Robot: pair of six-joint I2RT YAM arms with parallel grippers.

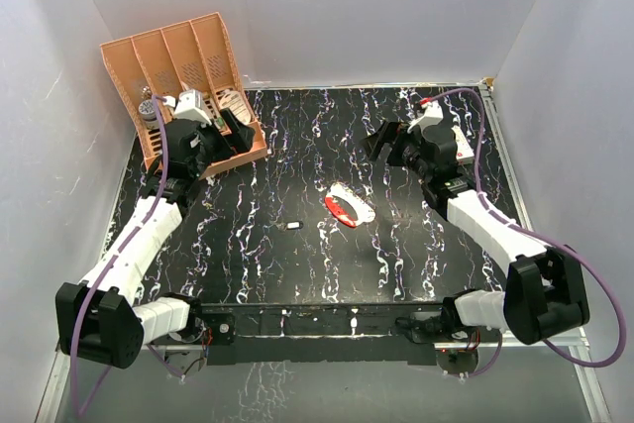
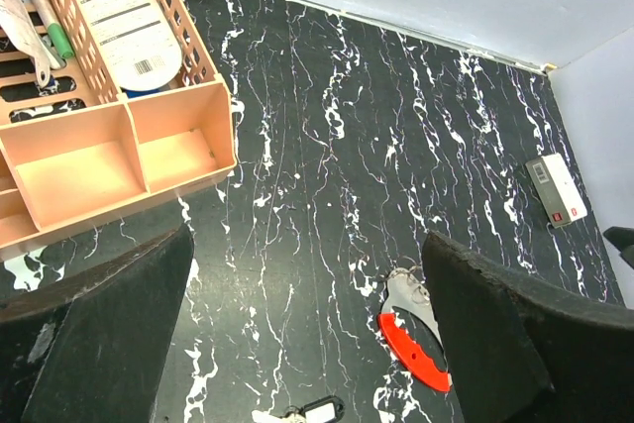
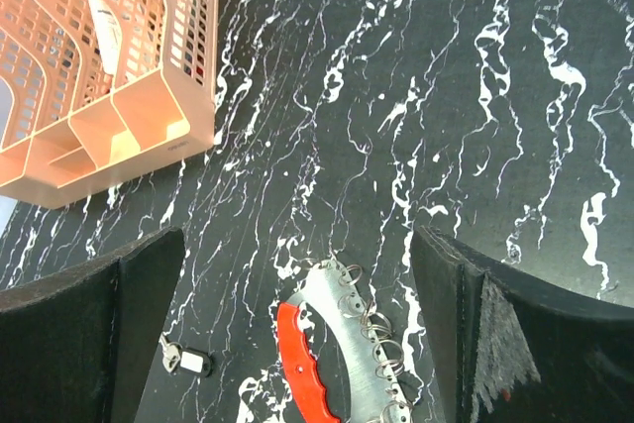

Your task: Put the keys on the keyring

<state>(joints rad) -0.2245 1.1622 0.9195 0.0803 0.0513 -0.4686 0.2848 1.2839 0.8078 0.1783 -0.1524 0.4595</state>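
I should go on moving my right gripper toward the far end [image 1: 338, 191] of the keyring [image 1: 350, 205], which lies free with its narrow way across my open fingers, until they straddle that end.
The keyring [image 1: 348, 206] lies flat mid-table: a silver crescent with small wire rings and a red crescent handle. It also shows in the right wrist view [image 3: 332, 349] and the left wrist view [image 2: 414, 336], partly behind the right finger there. The keys [image 1: 294, 224], a small key with a dark tag and pale label, lie left of the keyring; they also show in the right wrist view [image 3: 183, 358] and the left wrist view [image 2: 315, 411]. My left gripper [image 1: 234, 126] is open and empty near the rack. My right gripper [image 1: 380, 140] is open and empty, above the table behind the keyring.
An orange slotted rack [image 1: 181, 76] with packets stands at the back left; it also shows in the left wrist view [image 2: 109, 136] and the right wrist view [image 3: 99, 76]. A small white box with a red mark [image 2: 555, 188] lies at the back right. White walls surround the table.
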